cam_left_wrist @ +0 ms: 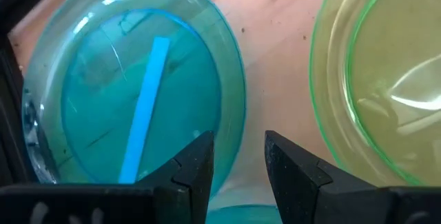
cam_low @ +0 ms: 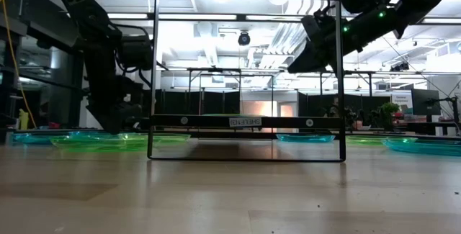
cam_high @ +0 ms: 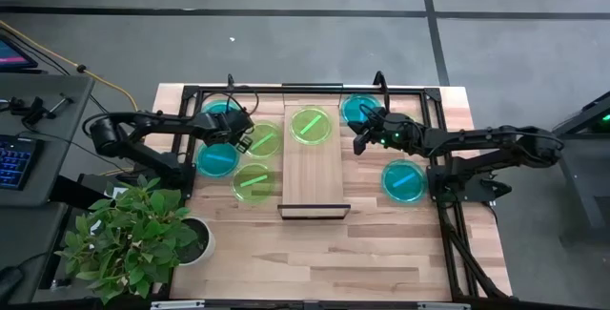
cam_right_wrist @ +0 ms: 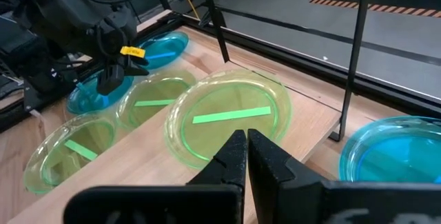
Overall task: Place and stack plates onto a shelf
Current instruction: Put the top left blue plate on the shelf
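The blue strip (cam_left_wrist: pixel 145 111) will remain stuck in place when the robot lifts the plate by its rim, because the strip lies flush across the cyan plate's base (cam_high: pixel 216 107).
The shelf (cam_high: pixel 313 172) lies mid-table with one yellow-green plate (cam_high: pixel 311 125) flat on its far end. Two more yellow-green plates (cam_high: pixel 254 182) and two cyan plates (cam_high: pixel 217 160) lie flat on the tabletop left of it, and two cyan plates (cam_high: pixel 404 180) lie to its right. My left gripper (cam_left_wrist: pixel 238 163) is open and low among the left plates. Its fingers stand on either side of a cyan plate's rim (cam_left_wrist: pixel 234 124), beside a yellow-green plate (cam_left_wrist: pixel 386 79). My right gripper (cam_right_wrist: pixel 246 148) is shut and empty, hovering above the shelf's far right edge.
A potted plant (cam_high: pixel 133 238) stands at the table's near left corner. A black metal frame (cam_high: pixel 434 110) runs around the work area. The shelf's dark upright bars (cam_low: pixel 338 75) rise at its short ends. A keyboard (cam_high: pixel 14 162) sits off the table's left.
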